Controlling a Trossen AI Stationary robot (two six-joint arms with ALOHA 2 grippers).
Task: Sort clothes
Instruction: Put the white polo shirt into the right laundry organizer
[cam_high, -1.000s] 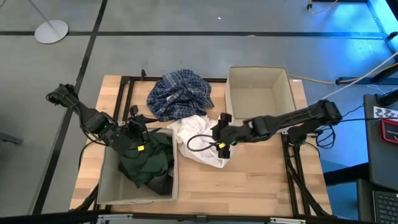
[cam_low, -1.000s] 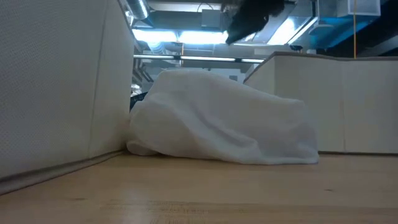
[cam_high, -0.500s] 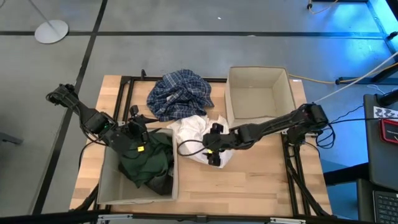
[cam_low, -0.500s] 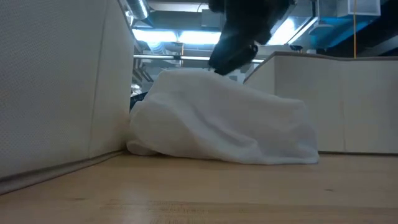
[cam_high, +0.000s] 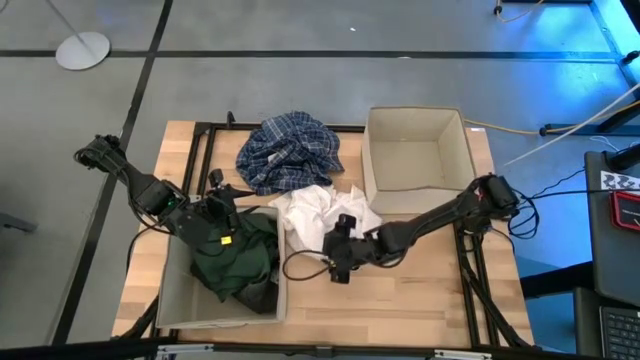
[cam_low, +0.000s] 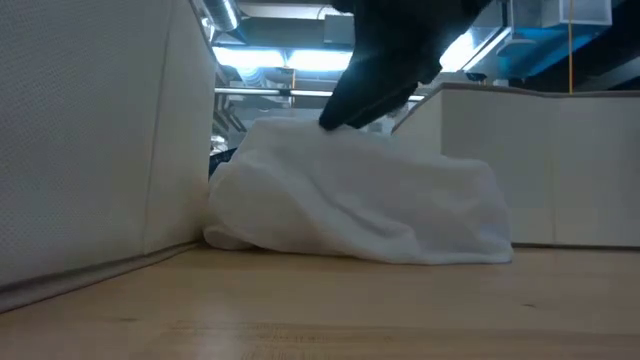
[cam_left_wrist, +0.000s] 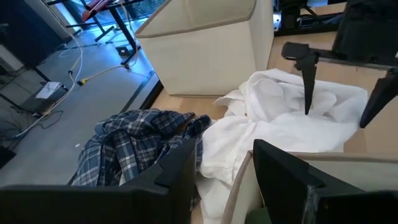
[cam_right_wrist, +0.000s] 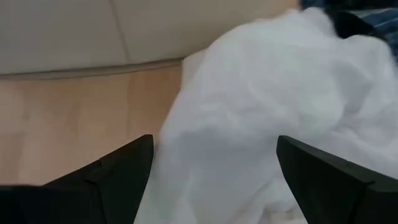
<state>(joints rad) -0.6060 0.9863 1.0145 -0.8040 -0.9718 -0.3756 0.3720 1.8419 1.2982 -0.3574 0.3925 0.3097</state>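
Observation:
The white piece (cam_high: 322, 213) has its far folds resting on the plaid shirt's near edge, so I expect it to come free alone, in a heap, when I lift.
The white piece (cam_high: 312, 213) lies crumpled on the table between the two beige bins; it also shows in the low view (cam_low: 350, 205). My right gripper (cam_high: 338, 268) is open and points down at its near part (cam_right_wrist: 249, 99). The blue-and-white plaid shirt (cam_high: 290, 150) lies heaped at the far middle. The dark green piece (cam_high: 238, 258) lies in the left bin (cam_high: 170, 298), with a dark grey-black piece (cam_high: 262, 297) under its near edge. My left gripper (cam_high: 222, 203) is open above that bin's far rim and touches nothing. My right gripper comes at the white piece from above, its open fingers pointing down. One fingertip (cam_left_wrist: 306, 109) stands on the cloth's top folds (cam_left_wrist: 292, 118), and the low view shows the gripper (cam_low: 335, 118) meeting the heap's top. The piece lies slack on the table.
The right bin (cam_high: 415, 150) stands open at the far right, just beyond the white piece. A black cable loop (cam_high: 300, 265) hangs from the right arm over the table. Bare wood (cam_high: 400, 300) lies along the near edge. Dark frame rails (cam_high: 200, 150) run along the table's sides.
My right gripper has moved toward the table's near edge and a little left, and down onto the top of the white piece, staying open. The white piece has kept its place.

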